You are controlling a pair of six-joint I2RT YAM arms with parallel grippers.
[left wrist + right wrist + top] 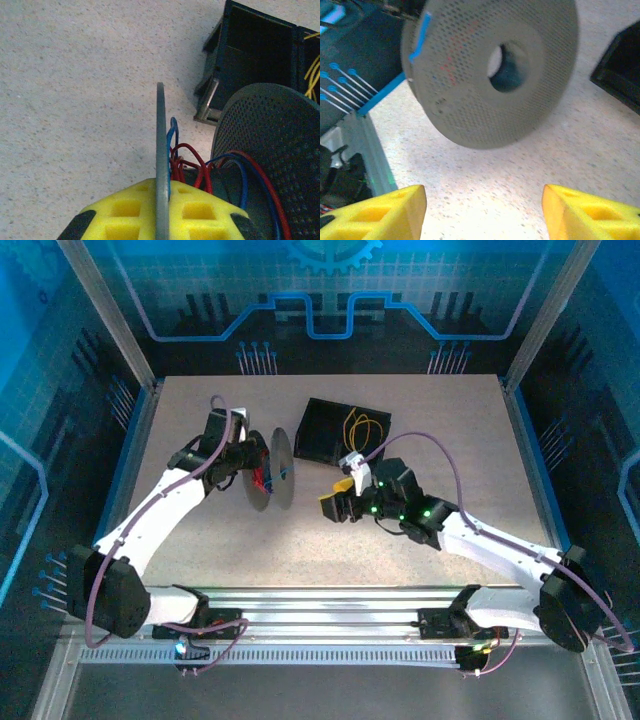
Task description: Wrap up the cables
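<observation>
I keep lowering the grey spool (283,472), which is upright over clear tabletop (300,478) beside the black box, with my left gripper until both of the spool's discs stand there, then let go.
A grey spool with two perforated discs (283,468) stands on edge left of the table's middle. My left gripper (162,200) is shut on the thin rim of one disc (160,150), its yellow pads pressed on both sides. Red cable (200,165) and blue cable (172,132) loop loosely round the hub between that disc and the other one (270,145). Yellow-orange cables (362,428) lie in a black box (335,430). My right gripper (484,205) stands open a short way from the spool's outer disc (470,85), nothing between its fingers (390,210).
The black box (250,55) sits just behind the spool, close to the right arm's wrist (400,495). A blue-edged frame (135,440) borders the table on the left. Bare tabletop (300,550) lies in front of the spool.
</observation>
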